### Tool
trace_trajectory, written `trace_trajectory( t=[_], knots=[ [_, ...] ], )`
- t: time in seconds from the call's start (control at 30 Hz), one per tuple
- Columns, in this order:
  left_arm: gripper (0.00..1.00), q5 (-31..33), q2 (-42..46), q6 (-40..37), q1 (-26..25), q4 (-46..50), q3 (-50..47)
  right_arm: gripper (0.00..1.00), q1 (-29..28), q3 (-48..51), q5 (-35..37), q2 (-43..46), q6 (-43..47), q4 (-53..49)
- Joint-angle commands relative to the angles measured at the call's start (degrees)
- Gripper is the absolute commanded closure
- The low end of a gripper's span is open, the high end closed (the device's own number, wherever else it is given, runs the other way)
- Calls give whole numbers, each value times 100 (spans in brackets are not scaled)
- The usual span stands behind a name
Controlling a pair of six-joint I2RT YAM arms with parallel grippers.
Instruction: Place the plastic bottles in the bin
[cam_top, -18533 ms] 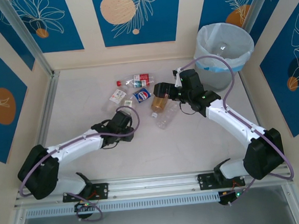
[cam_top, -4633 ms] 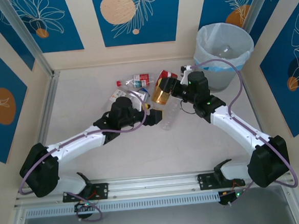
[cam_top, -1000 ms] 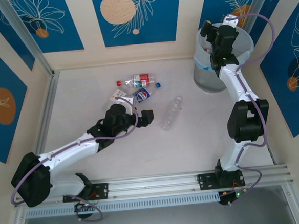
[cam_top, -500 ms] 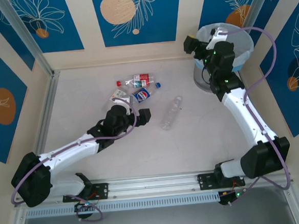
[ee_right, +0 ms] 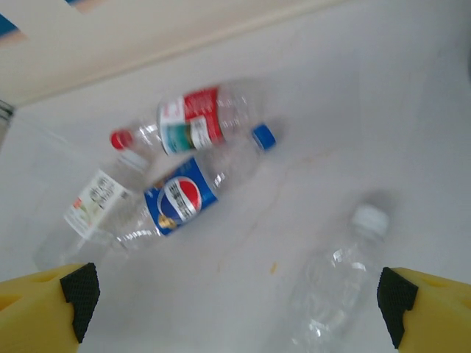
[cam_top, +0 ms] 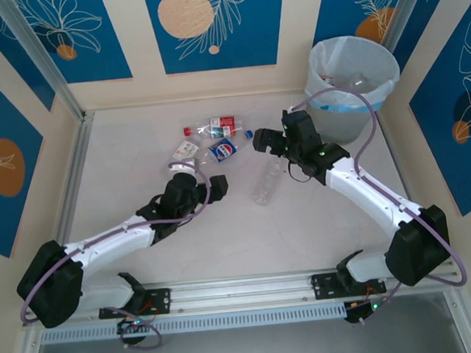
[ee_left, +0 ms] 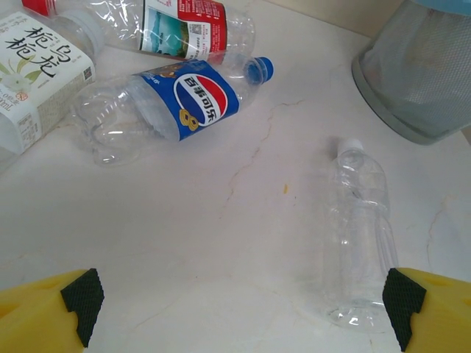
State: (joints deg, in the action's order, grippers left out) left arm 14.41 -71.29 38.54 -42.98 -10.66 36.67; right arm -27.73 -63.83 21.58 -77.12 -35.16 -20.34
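Observation:
My right gripper should keep coming down toward the clear bottle's body [cam_top: 265, 188] until its fingers straddle it, since the clear bottle [cam_top: 271, 172] lies free of the blue-label bottle.
Four plastic bottles lie on the table. A red-label one [cam_top: 222, 126] [ee_left: 184, 29] [ee_right: 195, 121], a blue-label one [cam_top: 224, 150] [ee_left: 176, 103] [ee_right: 180, 198] and a white-label one [cam_top: 185, 150] [ee_left: 37, 73] [ee_right: 92, 209] lie clustered together. A clear one [cam_top: 270, 180] [ee_left: 360, 235] [ee_right: 335, 287] lies apart to their right. My left gripper [cam_top: 205, 181] [ee_left: 241, 309] is open and empty, just short of the cluster. My right gripper [cam_top: 267, 141] [ee_right: 235, 298] hovers open and empty above the clear bottle's cap end. The bin [cam_top: 327, 105] [ee_left: 419, 81] stands at the back right.
Walls with metal frame rails [cam_top: 74, 180] close the table on the left, back and right. Both arm bases sit on the front rail [cam_top: 244, 293]. Bare tabletop lies between the bottles and the front rail.
My right arm has swung from over the bin down and left to above the clear bottle. The left gripper has drawn back slightly toward the near left. Both stayed open.

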Motion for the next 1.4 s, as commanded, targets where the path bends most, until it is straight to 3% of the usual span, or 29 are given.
trace_trajectory(
  t=[0.0,0.3,0.47,1.0,1.37],
  knots=[
    [1,27,185,65,56,-156,-155,1,56,47,-113,-297,-514,-1072],
    [1,237,195,-11,70,54,-178,1,-51,-198,-99,-1348,-1420,-1837],
    [1,201,151,-79,71,64,-138,0,-217,-441,-408,-1877,-1696,-1709],
    [1,183,235,-200,74,367,-79,0,-401,-317,-110,-2593,-2150,-1423],
    [1,-22,-176,-272,74,423,248,18,-467,20,18,-2522,-2006,-987]
  ],
)
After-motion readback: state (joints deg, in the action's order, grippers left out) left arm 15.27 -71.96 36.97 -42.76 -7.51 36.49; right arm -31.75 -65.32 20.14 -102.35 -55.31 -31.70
